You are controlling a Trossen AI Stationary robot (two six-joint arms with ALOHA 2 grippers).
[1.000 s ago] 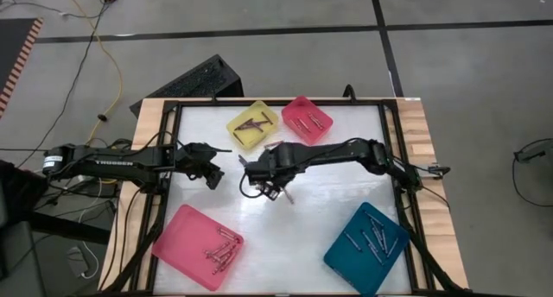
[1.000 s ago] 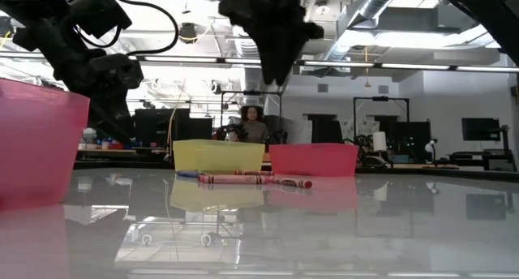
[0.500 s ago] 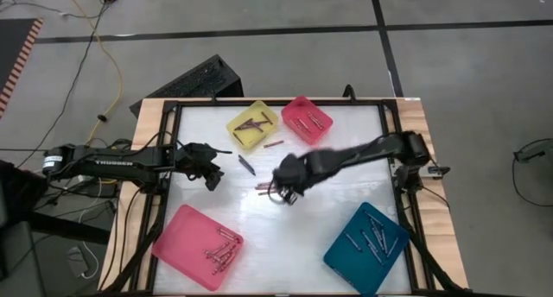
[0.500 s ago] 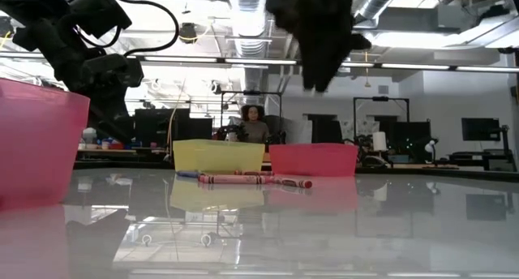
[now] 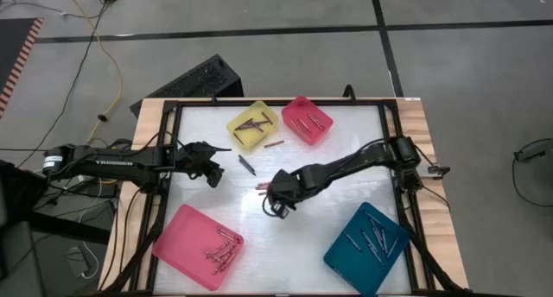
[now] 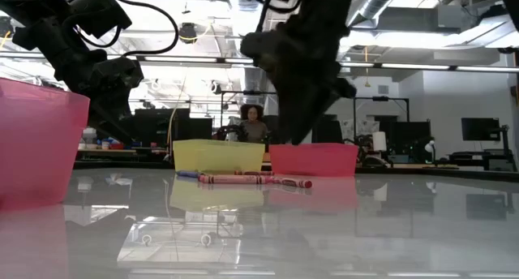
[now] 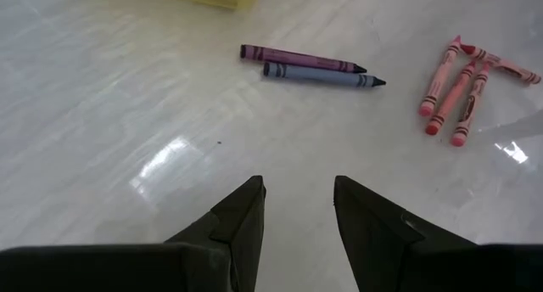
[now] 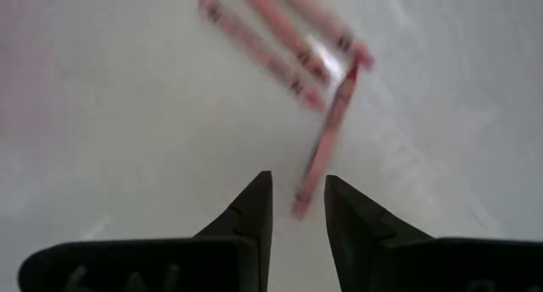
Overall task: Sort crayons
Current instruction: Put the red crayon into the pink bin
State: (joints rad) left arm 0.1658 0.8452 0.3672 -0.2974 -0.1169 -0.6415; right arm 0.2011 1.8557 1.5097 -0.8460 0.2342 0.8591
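Observation:
My right gripper has the nearest red crayon's blunt end (image 8: 305, 195) between its open fingers, free of other crayons. It should keep going down and close on that end.
Loose crayons lie flat on the white table. Several red crayons (image 5: 263, 186) lie near its middle and show in the left wrist view (image 7: 462, 84) and, blurred, in the right wrist view (image 8: 327, 131). A purple crayon (image 7: 297, 57) and a grey-blue crayon (image 7: 322, 73) lie side by side, a dark pair (image 5: 247, 165) from above. One more crayon (image 5: 274, 144) lies by the yellow tray. My right gripper (image 5: 276, 202) hangs open just above the red crayons, fingers (image 8: 254, 207) pointing steeply down, clear of the table (image 6: 296, 137). My left gripper (image 5: 210, 172) waits open at the left (image 7: 297, 199).
Four trays hold sorted crayons: a yellow tray (image 5: 253, 124) and a small pink tray (image 5: 307, 118) at the far edge, a large pink tray (image 5: 197, 245) at the near left, a teal tray (image 5: 366, 247) at the near right. A person sits in the room beyond (image 6: 253, 125).
My right gripper has come down toward the table and a little toward its near edge, ending over the red crayons, which its arm covered a second ago. The crayons have stayed where they lay. My left arm has kept still.

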